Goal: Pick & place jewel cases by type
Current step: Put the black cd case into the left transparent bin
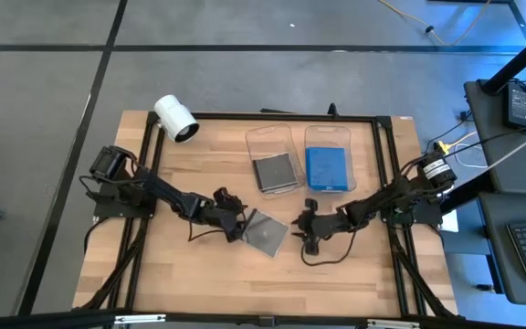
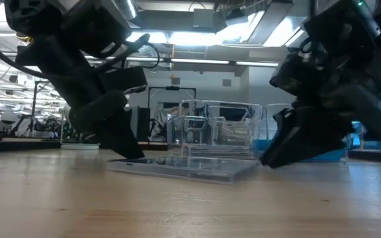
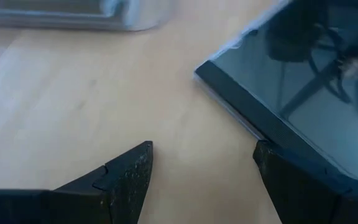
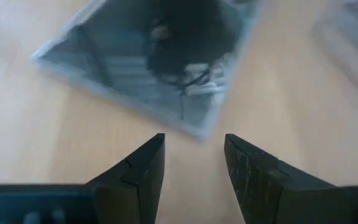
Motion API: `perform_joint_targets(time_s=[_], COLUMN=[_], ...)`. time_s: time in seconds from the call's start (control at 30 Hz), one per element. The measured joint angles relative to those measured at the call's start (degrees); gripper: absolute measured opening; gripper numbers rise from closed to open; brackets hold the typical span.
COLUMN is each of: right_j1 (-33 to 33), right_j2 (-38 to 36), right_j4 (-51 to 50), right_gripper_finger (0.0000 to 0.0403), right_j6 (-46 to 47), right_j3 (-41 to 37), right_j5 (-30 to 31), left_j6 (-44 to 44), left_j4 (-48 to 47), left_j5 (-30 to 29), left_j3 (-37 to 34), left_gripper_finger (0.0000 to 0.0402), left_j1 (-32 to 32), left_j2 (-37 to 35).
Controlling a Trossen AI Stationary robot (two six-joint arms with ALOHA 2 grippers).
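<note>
The dark spine [image 3: 241, 102] slants past my left gripper's finger. My left gripper should therefore move back and tip the case up while my right gripper braces its corner [image 4: 201, 132].
A dark grey jewel case [image 1: 268, 235] lies flat on the wooden table, turned like a diamond; the low view shows it flat as well [image 2: 184, 166]. My left gripper [image 1: 237, 226] is open and low at its left corner. In the left wrist view, one finger [image 3: 291, 180] stands at the case's dark spine edge [image 3: 247, 106] and the other over bare wood. My right gripper [image 1: 307, 236] is open and low on the case's right. The case's near corner [image 4: 197, 132] lies just ahead of the gap between its fingers [image 4: 194, 140], apart from them. My left gripper comes at the case low, from the table's left. One finger [image 3: 272, 168] is at the dark spine edge [image 3: 253, 127] of the case, which lies flat on the table. I cannot tell whether that finger touches the edge or only stands beside it.
Two clear tubs stand farther back: the left one [image 1: 256, 142] holds a dark grey case [image 1: 275, 171], the right one [image 1: 327, 135] a blue case [image 1: 327, 169]. A white cylinder [image 1: 175, 118] lies at the far left corner. Bare wood shows along the near edge.
</note>
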Motion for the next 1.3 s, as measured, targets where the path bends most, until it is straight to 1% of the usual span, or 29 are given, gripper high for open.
perform_joint_targets(time_s=[0.03, 0.1, 0.27, 0.5, 0.77, 0.93, 1.03, 1.13, 1.3], right_j1=[0.0, 0.0, -0.2, -1.7, -4.2, -5.1, -5.0, -5.0, -5.0], right_j2=[0.0, -0.1, -0.1, -0.1, -0.1, -0.1, 0.0, 0.0, 0.0], right_j4=[-0.6, -0.7, -0.5, -1.9, -2.1, -0.2, 0.2, 0.2, 0.3], right_gripper_finger=[0.017, 0.017, 0.017, 0.017, 0.017, 0.017, 0.017, 0.017, 0.017], right_j6=[-1.3, -3.6, -6.4, -3.7, -5.6, -9.5, -9.5, -9.4, -7.9], right_j3=[0.0, 0.0, 0.0, 0.1, 0.1, 0.0, 0.0, 0.0, 0.0], right_j5=[-1.9, -3.7, -3.6, -3.0, -2.7, -8.1, -8.9, -9.3, -9.4], left_j6=[1.0, 2.5, 3.2, 3.2, 4.7, 5.9, 9.5, 10.6, 9.2], left_j4=[0.4, 0.0, 0.3, -0.3, 0.0, -0.1, -0.4, -6.5, -23.5], left_j5=[0.6, 2.9, 5.8, 5.1, 4.6, 5.3, 4.7, 4.3, 4.1], left_j3=[0.0, -0.1, -0.1, -0.1, -0.1, -0.1, 0.2, 2.6, 9.3], left_gripper_finger=[0.0281, 0.0281, 0.0281, 0.0281, 0.0281, 0.0281, 0.0281, 0.0281, 0.0281], left_j1=[-0.2, -0.5, -0.7, -0.2, 1.4, 1.7, 1.4, 1.2, -1.2], left_j2=[-0.3, -1.5, -2.7, -2.5, -2.5, -2.8, -3.9, -5.2, -6.3])
